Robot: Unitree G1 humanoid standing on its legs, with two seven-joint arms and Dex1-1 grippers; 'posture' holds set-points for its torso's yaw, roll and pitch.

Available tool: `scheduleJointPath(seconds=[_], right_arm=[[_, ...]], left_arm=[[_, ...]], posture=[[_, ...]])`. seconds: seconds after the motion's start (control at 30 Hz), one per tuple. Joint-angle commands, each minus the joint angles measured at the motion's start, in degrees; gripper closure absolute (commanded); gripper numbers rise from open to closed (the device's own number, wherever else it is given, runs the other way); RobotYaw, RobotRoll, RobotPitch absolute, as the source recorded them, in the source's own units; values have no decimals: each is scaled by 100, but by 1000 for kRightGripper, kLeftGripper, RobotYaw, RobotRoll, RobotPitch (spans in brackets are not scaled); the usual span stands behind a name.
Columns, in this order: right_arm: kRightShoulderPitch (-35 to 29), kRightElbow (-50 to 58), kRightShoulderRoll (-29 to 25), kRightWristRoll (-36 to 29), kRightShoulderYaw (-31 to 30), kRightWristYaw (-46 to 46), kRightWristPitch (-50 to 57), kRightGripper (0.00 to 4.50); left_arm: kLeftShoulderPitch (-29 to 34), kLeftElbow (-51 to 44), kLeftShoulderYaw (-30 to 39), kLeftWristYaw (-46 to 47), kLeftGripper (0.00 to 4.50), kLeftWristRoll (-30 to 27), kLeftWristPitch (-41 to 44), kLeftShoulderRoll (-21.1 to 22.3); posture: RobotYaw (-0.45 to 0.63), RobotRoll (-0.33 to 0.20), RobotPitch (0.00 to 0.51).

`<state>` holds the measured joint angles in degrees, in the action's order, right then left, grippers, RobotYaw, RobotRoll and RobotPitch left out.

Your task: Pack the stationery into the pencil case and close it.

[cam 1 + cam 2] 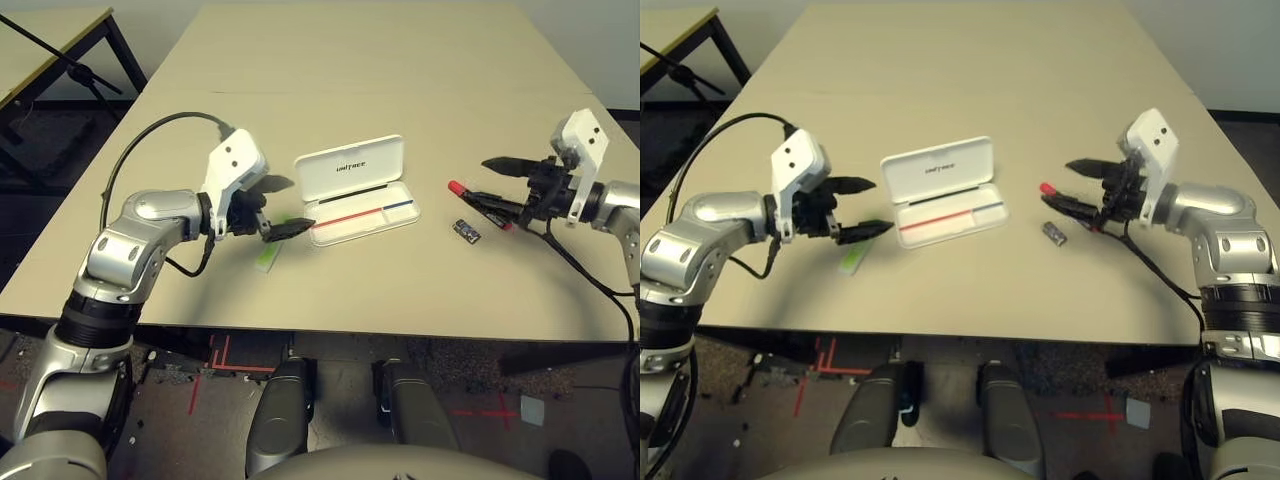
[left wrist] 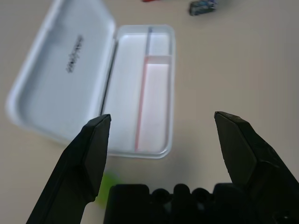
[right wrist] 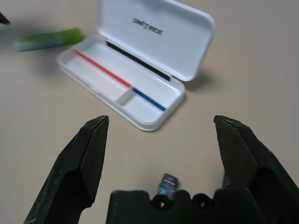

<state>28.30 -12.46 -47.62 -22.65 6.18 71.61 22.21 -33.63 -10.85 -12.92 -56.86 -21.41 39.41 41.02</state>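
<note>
The lid is leaning back from the pencil case's hinged edge. The lid will come along and stay open when I pull the pencil case's near rim.
The white pencil case lies open at the table's middle, lid tilted back, with a red and blue line in its tray. Left of it lies the light-green highlighter. My left gripper hovers open just above the highlighter, pointing at the case. To the right of the case lies the red marker, partly hidden under the lower finger of my open right gripper. The small dark grey piece rests just in front of the marker. Neither gripper holds anything.
A second table and a black stand leg are off to the far left. A black cable loops over my left arm. The floor beyond the table's near edge carries red tape marks.
</note>
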Motion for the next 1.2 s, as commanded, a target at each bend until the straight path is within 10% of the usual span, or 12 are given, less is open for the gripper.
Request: scheduleJointPath(seconds=[0.03,0.73,1.2], right_arm=[[-202,-1,-201,-116,-149,537,98,0],[-702,108,-483,-76,-56,1050,-401,0],[-729,-2,-454,-177,57,901,-301,0]], left_arm=[[-222,155,-605,-299,38,329,-54,-83],[-1140,1464,-2195,-371,38,2026,134,-966],[-1106,1591,-2209,-752,4469,2400,-759,-957]], posture=[[149,0,152],[121,0,172],[135,0,176]])
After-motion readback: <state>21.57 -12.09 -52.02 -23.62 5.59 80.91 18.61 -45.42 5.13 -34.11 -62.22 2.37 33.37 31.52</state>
